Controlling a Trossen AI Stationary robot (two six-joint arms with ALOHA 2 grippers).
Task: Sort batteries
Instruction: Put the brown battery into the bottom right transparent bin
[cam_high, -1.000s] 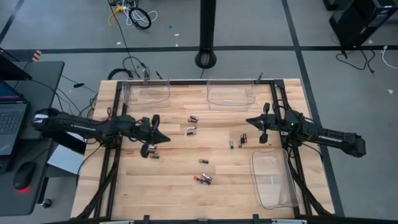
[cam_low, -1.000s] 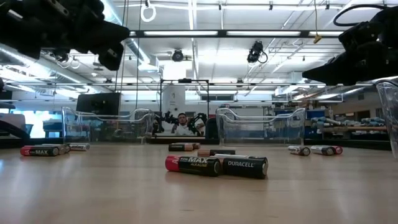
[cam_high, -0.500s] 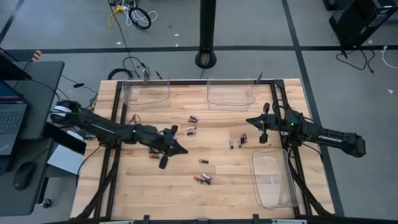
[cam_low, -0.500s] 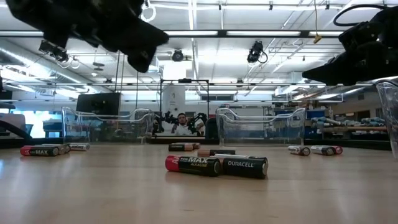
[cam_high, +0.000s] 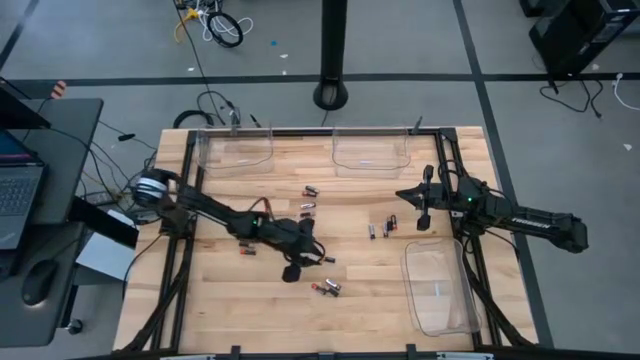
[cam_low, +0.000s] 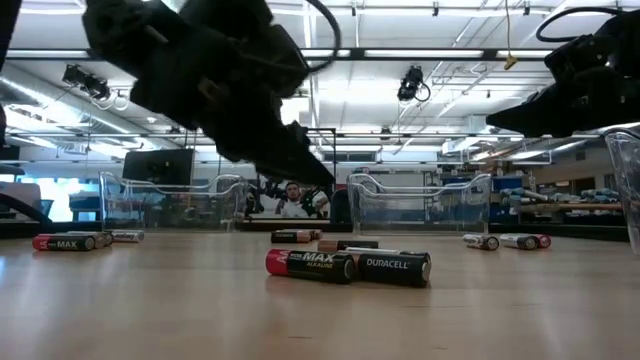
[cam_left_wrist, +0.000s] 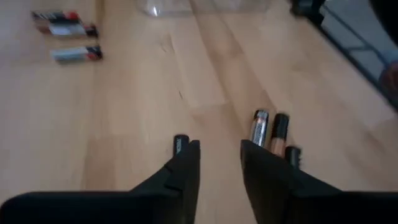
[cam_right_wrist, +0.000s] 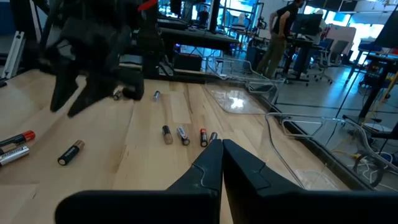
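Observation:
I should keep lowering my left gripper until its open fingers are on both sides of the single black battery (cam_high: 329, 259), because the battery lies clear of the group (cam_high: 328, 288) and points along them.
Small cylindrical batteries lie scattered on the wooden table (cam_high: 220, 300). Three lie near the front, a few (cam_high: 383, 227) right of centre, others (cam_high: 308, 200) farther back and three (cam_high: 246, 247) at the left. My left gripper (cam_high: 316, 256) hovers mid-table, open (cam_left_wrist: 219, 149), with nothing between its fingers. One battery's end (cam_left_wrist: 180, 142) shows beside a finger, and three more (cam_left_wrist: 268, 129) lie just ahead. My right gripper (cam_high: 402, 195) waits shut (cam_right_wrist: 217, 149) above the table's right side.
Two clear trays (cam_high: 238, 150) (cam_high: 370, 150) stand along the far edge and a third (cam_high: 440, 285) at the near right. In the low view two batteries (cam_low: 348, 266) lie in front and the left arm (cam_low: 220, 80) hangs above them. A person stands in the room behind.
My left gripper has swept from the table's left part toward the right and the near edge, reaching mid-table above the batteries there. It now sits lower and closer in the low view. My right arm has kept still.

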